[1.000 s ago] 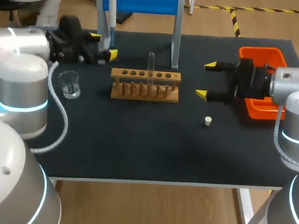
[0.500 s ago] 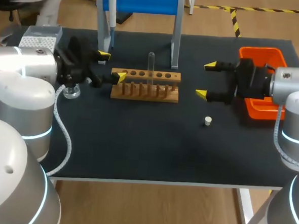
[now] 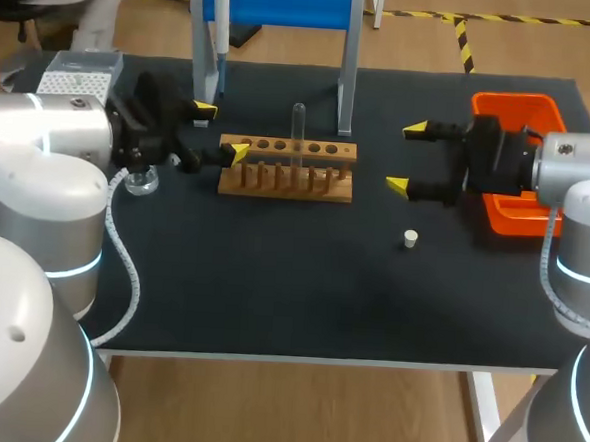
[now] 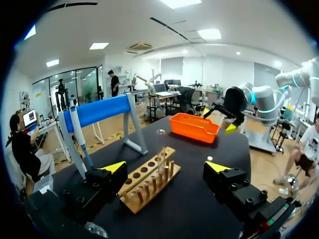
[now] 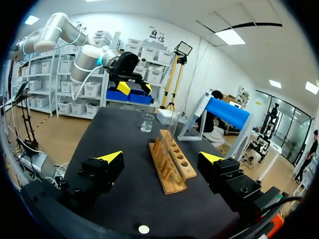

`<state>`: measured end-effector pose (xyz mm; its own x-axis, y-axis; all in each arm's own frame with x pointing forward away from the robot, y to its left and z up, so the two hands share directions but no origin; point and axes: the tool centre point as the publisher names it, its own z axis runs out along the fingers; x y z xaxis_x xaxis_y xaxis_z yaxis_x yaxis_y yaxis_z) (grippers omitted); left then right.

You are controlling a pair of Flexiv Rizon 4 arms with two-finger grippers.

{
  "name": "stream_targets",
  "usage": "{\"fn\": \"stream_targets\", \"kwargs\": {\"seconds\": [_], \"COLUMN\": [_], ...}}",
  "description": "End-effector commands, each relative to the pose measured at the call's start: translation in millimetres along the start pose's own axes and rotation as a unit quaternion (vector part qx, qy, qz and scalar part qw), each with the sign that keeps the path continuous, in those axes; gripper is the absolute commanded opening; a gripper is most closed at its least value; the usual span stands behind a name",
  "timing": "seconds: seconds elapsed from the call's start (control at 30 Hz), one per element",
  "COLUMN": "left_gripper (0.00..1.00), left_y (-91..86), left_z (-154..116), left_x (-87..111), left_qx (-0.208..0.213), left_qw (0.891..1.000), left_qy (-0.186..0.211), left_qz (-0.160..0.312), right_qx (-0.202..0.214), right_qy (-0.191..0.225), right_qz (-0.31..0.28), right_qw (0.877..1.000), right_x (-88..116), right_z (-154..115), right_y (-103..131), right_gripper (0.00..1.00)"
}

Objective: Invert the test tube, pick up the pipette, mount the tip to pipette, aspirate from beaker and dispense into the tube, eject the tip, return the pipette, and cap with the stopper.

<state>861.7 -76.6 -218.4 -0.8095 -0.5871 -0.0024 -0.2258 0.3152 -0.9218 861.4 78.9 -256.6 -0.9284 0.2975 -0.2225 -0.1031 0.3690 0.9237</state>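
The clear test tube [image 3: 297, 136] shows a rounded end on top [image 3: 299, 108]. It will come sliding out of the rack with its opening facing down when I lift it.
A clear test tube [image 3: 297, 131] stands upright in the wooden rack [image 3: 285, 180] at mid-table. My left gripper [image 3: 220, 130] hovers open just left of the rack's end, nothing between its fingers. In the left wrist view the rack [image 4: 144, 186] and tube [image 4: 162, 149] lie straight ahead of the left gripper [image 4: 165, 167]. The pipette [image 3: 219, 16] hangs on the blue stand [image 3: 288, 4]. The beaker [image 3: 140, 180] peeks out beside the left arm. My right gripper [image 3: 407, 158] is open and empty right of the rack. The white stopper [image 3: 410, 238] lies on the mat.
An orange bin [image 3: 527, 105] sits at the right edge, behind the right wrist. A tip box [image 3: 79, 73] stands at the far left. In the right wrist view the rack [image 5: 172, 167] is ahead, the beaker [image 5: 147, 123] beyond it.
My left gripper has swung from beside the stand's left post to the front and right to the rack's left end, then stopped. The right arm has kept still.
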Motion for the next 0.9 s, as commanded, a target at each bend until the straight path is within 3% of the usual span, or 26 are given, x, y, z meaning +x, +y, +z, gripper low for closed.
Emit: {"fn": "stream_targets", "kwargs": {"seconds": [0.03, 0.2, 0.6, 0.9], "left_gripper": [1.00, 1.00, 1.00, 1.00], "left_y": [1.4, 1.4, 1.4, 1.4], "left_z": [0, 0, 0, 0], "left_x": [0.0, 0.0, 0.0, 0.0], "left_qx": [0.003, 0.003, 0.003, 0.003], "left_qw": [1.000, 1.000, 1.000, 1.000], "left_qy": [0.000, 0.000, 0.000, 0.000], "left_qz": [0.000, 0.000, 0.000, 0.000], "right_qx": [-0.001, -0.009, -0.093, -0.113], "right_qy": [-0.001, 0.009, 0.115, 0.162], "right_qz": [0.000, -0.004, -0.035, -0.017], "right_qw": [1.000, 1.000, 0.988, 0.980], "right_x": [1, -6, -34, -45], "right_z": [0, 9, 62, 92], "right_y": [-1, 1, 13, 18], "right_gripper": [1.00, 1.00, 1.00, 1.00]}}
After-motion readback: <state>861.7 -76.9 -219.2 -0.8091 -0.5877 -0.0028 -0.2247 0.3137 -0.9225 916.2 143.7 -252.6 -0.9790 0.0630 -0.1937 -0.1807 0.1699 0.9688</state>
